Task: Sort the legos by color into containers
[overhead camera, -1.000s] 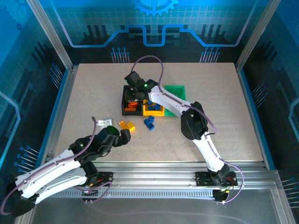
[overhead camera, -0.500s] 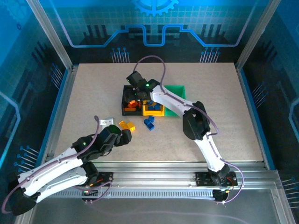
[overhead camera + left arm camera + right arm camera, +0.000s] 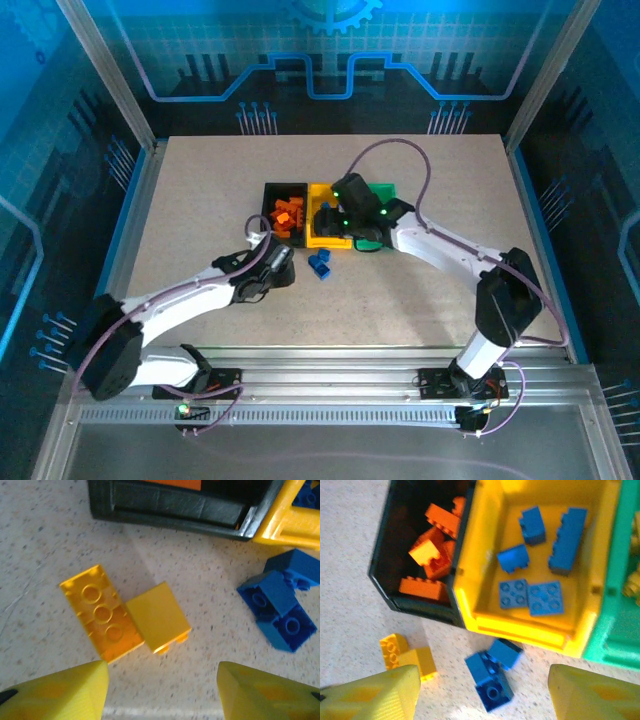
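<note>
My right gripper needs to move back first, because my right arm reaches across the green bin (image 3: 382,190). My left gripper will then carry the square yellow lego (image 3: 158,617) there.
Two yellow legos (image 3: 102,612) (image 3: 157,616) lie side by side on the table, just ahead of my left gripper (image 3: 162,692), which is open with nothing between its fingers. A small cluster of blue legos (image 3: 492,672) (image 3: 320,265) lies in front of the containers. The black bin (image 3: 382,575) holds orange legos (image 3: 432,555). The yellow bin (image 3: 485,615) holds several blue legos (image 3: 540,565). The green bin (image 3: 615,630) holds yellow ones at its edge. My right gripper (image 3: 482,697) hangs open and empty above the yellow bin's front edge (image 3: 325,240).
The three bins (image 3: 285,190) stand joined in a row at the table's middle. My left arm (image 3: 180,300) stretches diagonally from the near left. My right arm (image 3: 450,250) arcs in from the near right. A blue-lit frame surrounds the table.
My left arm has stretched forward and right to the yellow legos, its jaws narrowing. My right gripper has swung from over the black bin to the yellow bin's front, and its jaws have widened.
</note>
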Tool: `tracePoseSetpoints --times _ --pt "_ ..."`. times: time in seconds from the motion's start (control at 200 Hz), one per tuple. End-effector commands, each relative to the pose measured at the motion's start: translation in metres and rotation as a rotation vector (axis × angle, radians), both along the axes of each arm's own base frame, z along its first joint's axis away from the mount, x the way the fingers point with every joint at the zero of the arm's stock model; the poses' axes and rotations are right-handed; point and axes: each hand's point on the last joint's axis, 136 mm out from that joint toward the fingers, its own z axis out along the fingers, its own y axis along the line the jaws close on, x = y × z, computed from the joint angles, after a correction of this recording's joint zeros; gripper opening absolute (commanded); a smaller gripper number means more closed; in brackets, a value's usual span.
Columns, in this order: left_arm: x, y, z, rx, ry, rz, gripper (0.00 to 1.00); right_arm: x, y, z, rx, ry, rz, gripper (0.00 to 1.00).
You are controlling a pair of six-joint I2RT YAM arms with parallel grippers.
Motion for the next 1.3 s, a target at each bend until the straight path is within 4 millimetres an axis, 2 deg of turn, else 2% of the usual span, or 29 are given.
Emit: tracePoseSetpoints --times 0.0,0.205,0.37,0.475,0.635,0.72,0.8,0.94,1.031,1.116,1.206,1.296 --pt "0.025 -0.010 0.005 0.005 -0.045 -0.014 0.59 -0.005 -0.014 0.012 0.054 -0.032 -0.037 0.70" --pt "0.036 -0.011 -0.015 0.077 0.009 0.001 0.56 -0.017 -0.045 0.016 0.071 -0.047 -0.087 0.70" --pt "0.037 -0.016 -0.033 0.094 0.057 -0.016 0.55 -0.022 -0.061 0.023 0.088 -0.067 -0.113 0.70" --pt "0.035 -0.036 -0.037 0.021 0.074 -0.069 0.54 -0.024 -0.068 0.024 0.090 -0.072 -0.127 0.70" --pt "0.026 -0.070 -0.026 -0.031 0.056 -0.164 0.54 -0.026 -0.076 0.023 0.099 -0.070 -0.145 0.71" --pt "0.020 -0.079 -0.020 -0.041 0.061 -0.188 0.54 -0.026 -0.077 0.022 0.100 -0.070 -0.148 0.71" --pt "0.019 -0.075 -0.007 -0.047 0.033 -0.166 0.57 -0.025 -0.077 0.021 0.101 -0.065 -0.146 0.71" --pt "0.019 -0.058 0.015 -0.020 -0.018 -0.117 0.70 -0.026 -0.076 0.019 0.107 -0.062 -0.147 0.71" --pt "0.021 -0.049 0.009 0.031 0.001 -0.102 0.75 -0.026 -0.076 0.016 0.108 -0.055 -0.148 0.71" --pt "0.025 -0.042 -0.007 0.070 0.036 -0.093 0.79 -0.028 -0.076 0.013 0.107 -0.047 -0.148 0.71" --pt "0.029 -0.041 -0.020 0.093 0.045 -0.110 0.84 -0.029 -0.078 0.011 0.105 -0.043 -0.150 0.71" --pt "0.032 -0.043 -0.031 0.118 0.051 -0.137 0.84 -0.031 -0.081 0.011 0.096 -0.042 -0.154 0.71"
